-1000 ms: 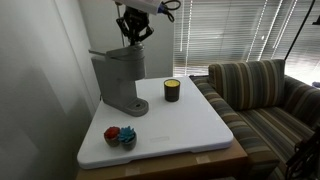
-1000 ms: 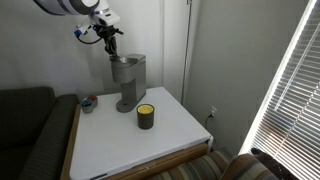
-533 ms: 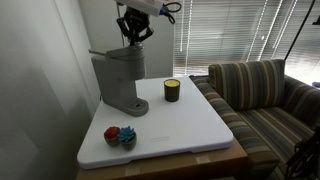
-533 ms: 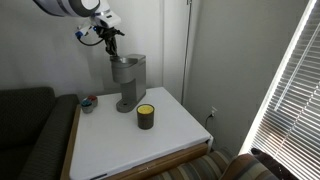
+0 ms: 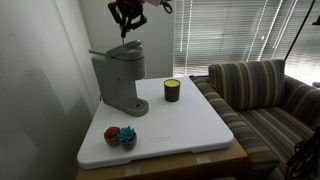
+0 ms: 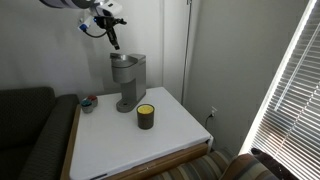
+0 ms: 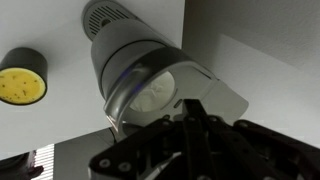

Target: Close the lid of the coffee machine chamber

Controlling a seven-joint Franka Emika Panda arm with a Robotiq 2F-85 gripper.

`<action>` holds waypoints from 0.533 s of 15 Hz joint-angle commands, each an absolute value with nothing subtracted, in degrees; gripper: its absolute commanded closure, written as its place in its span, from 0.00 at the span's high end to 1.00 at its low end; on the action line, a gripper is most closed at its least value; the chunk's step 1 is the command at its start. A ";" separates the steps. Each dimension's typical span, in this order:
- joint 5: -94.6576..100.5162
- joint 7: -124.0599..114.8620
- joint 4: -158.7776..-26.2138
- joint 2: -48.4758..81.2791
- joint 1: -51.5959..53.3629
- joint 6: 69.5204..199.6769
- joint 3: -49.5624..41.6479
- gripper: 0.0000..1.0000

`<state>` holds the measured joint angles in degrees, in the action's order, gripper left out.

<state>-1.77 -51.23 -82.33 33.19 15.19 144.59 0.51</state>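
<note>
The lid (image 5: 126,47) slopes up toward its front and the gripper's closed fingers hang behind that rim, so the gripper should move over the lid's front rim (image 5: 141,45) and press down.
The tall grey coffee machine (image 5: 118,82) stands at the back of the white table in both exterior views (image 6: 126,78). Its rounded grey lid (image 5: 127,47) is partly raised, tilted up off the brew head, and a thin handle bar (image 5: 96,52) sticks out to one side. My gripper (image 5: 126,32) hangs a short way above the lid, apart from it, with its fingers together and empty; it also shows in an exterior view (image 6: 116,44). The wrist view looks down at a slant on the top of the machine (image 7: 150,72), with my shut fingers (image 7: 190,106) over its edge. The chamber is hidden under the lid.
A small dark jar with a yellow top (image 5: 172,90) (image 6: 146,116) stands beside the machine (image 7: 22,78). A red and a blue object (image 5: 120,135) lie near the table's front corner. A striped sofa (image 5: 262,92) adjoins the table. A wall is close behind the machine.
My gripper has risen from just above the lid to higher over the machine. The lid has tilted up a little at its front, while the rest of the machine looks unchanged.
</note>
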 commanded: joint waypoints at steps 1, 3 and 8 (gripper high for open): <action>-2.22 -48.35 -81.32 30.95 14.45 141.49 0.66 0.00; -0.99 -49.73 -80.59 29.73 15.30 138.19 -0.33 0.00; 3.11 -50.16 -78.82 26.61 15.85 125.43 -0.81 0.00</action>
